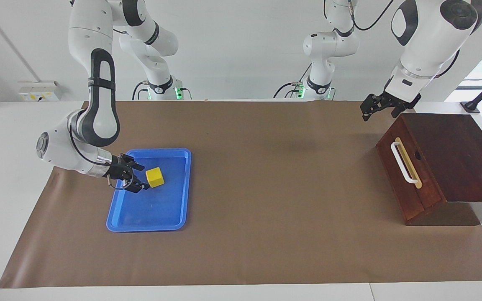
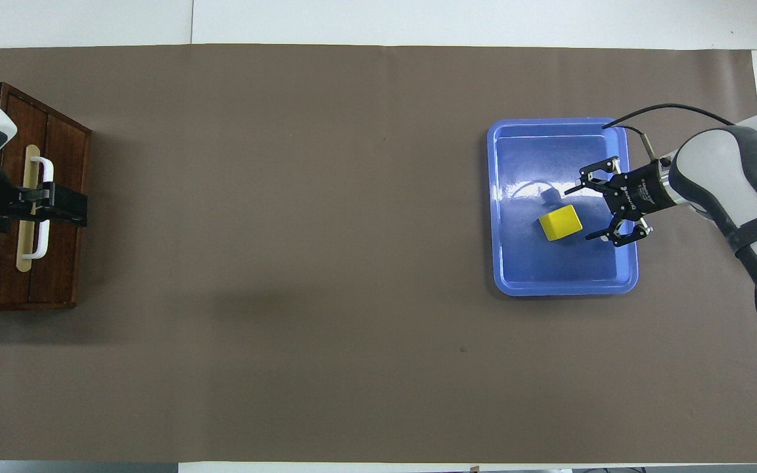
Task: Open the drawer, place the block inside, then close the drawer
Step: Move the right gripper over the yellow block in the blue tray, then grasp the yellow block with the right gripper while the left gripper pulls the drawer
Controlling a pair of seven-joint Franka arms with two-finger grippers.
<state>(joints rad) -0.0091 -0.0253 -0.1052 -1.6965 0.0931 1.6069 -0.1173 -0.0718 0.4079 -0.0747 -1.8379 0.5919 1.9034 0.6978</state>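
The drawer's front (image 2: 57,264) is much taller than the yellow block (image 2: 560,223). The drawer will slide all the way shut with the block inside when I push it.
The yellow block (image 1: 155,177) lies in the blue tray (image 1: 170,217), toward the right arm's end of the table; it also shows in the overhead view (image 2: 560,222). My right gripper (image 1: 144,177) is open and low in the tray, its fingertips at the block's side (image 2: 577,214), touching nothing that I can see. The drawer (image 1: 393,171) is shut, its front flush in the dark wooden box (image 1: 458,150), white handle (image 1: 404,163) outward. My left gripper (image 1: 381,113) is open and empty, raised in the air over the drawer's front (image 2: 63,171), clear of the handle (image 2: 42,246).
A brown mat (image 1: 274,188) covers the table between the tray and the box. The box stands at the left arm's end of the table, close to the mat's edge.
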